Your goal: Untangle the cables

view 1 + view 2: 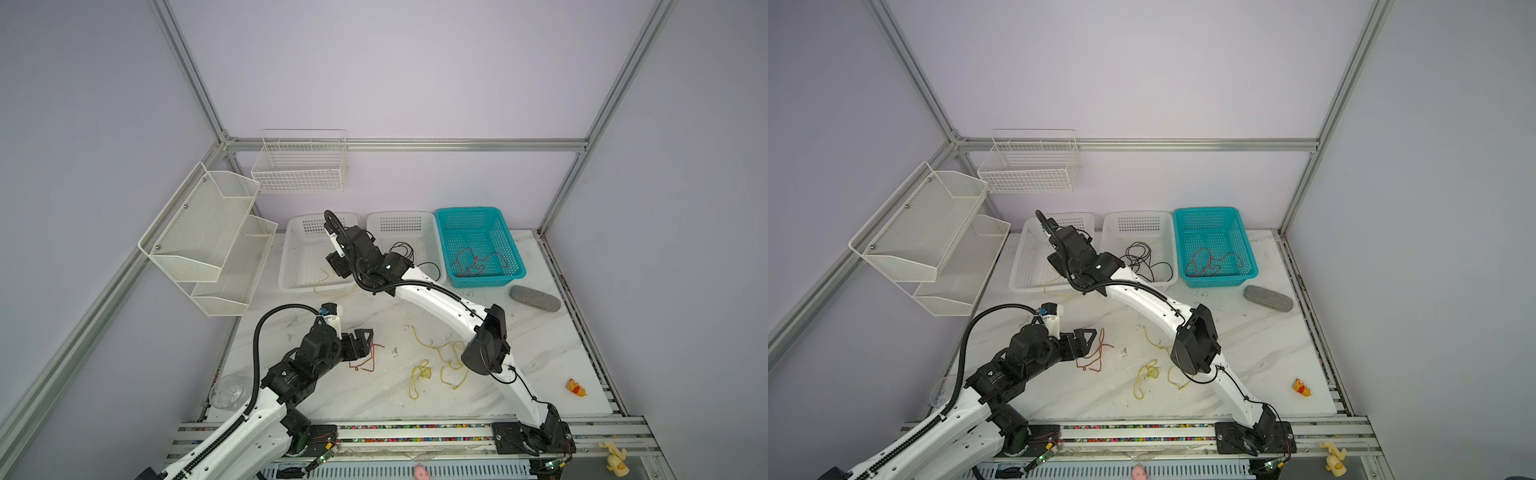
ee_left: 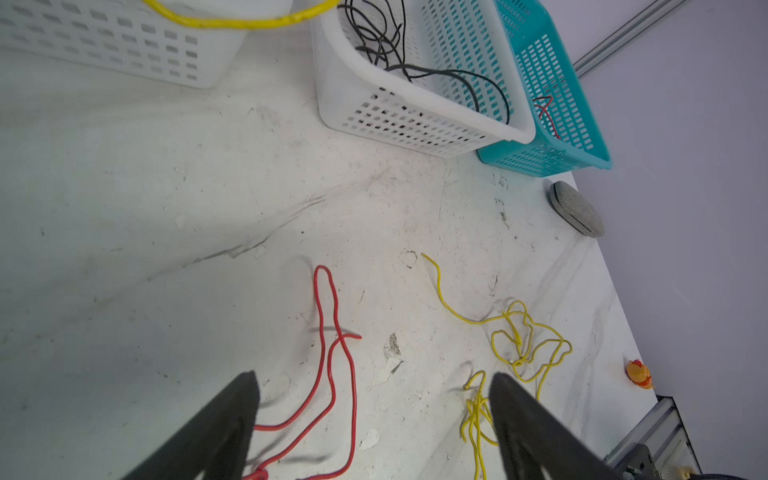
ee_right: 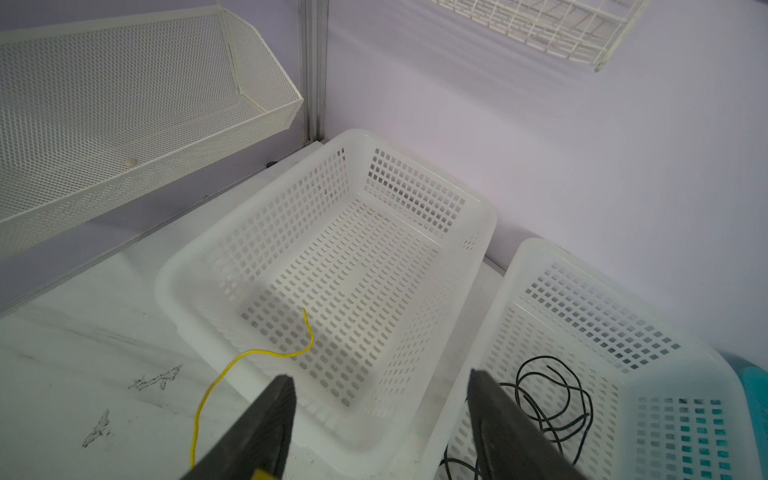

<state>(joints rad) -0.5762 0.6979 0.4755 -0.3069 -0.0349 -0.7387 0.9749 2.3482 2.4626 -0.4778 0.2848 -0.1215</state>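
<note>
The yellow cable is hanging from my right gripper's open finger [image 3: 262, 475], so my left gripper keeps moving up toward that finger until it closes on the cable [image 2: 248, 21].
A red cable [image 1: 365, 361] [image 2: 332, 353] lies loose on the marble table between the fingertips of my open left gripper [image 2: 374, 382] [image 1: 368, 343]; neither finger touches it. Yellow cables [image 1: 449, 357] [image 2: 523, 336] lie tangled to its right, under my right forearm in both top views. My right gripper [image 3: 380, 378] hovers part open over the near corner of the left white basket [image 3: 490, 216], a yellow cable hanging from its finger. One yellow cable [image 3: 249, 353] [image 1: 328, 282] runs over that basket's rim up to my right gripper. A black cable [image 1: 1142, 257] [image 3: 548, 399] sits coiled in the middle white basket [image 1: 1167, 232], and a red cable [image 1: 478, 262] in the teal basket [image 1: 515, 249].
A grey oblong case [image 1: 535, 297] lies in front of the teal basket. A small yellow toy [image 1: 577, 387] sits near the table's right edge and a clear cup [image 1: 226, 392] at the front left. White mesh shelves [image 1: 208, 232] and a wire basket [image 1: 299, 166] hang on the walls.
</note>
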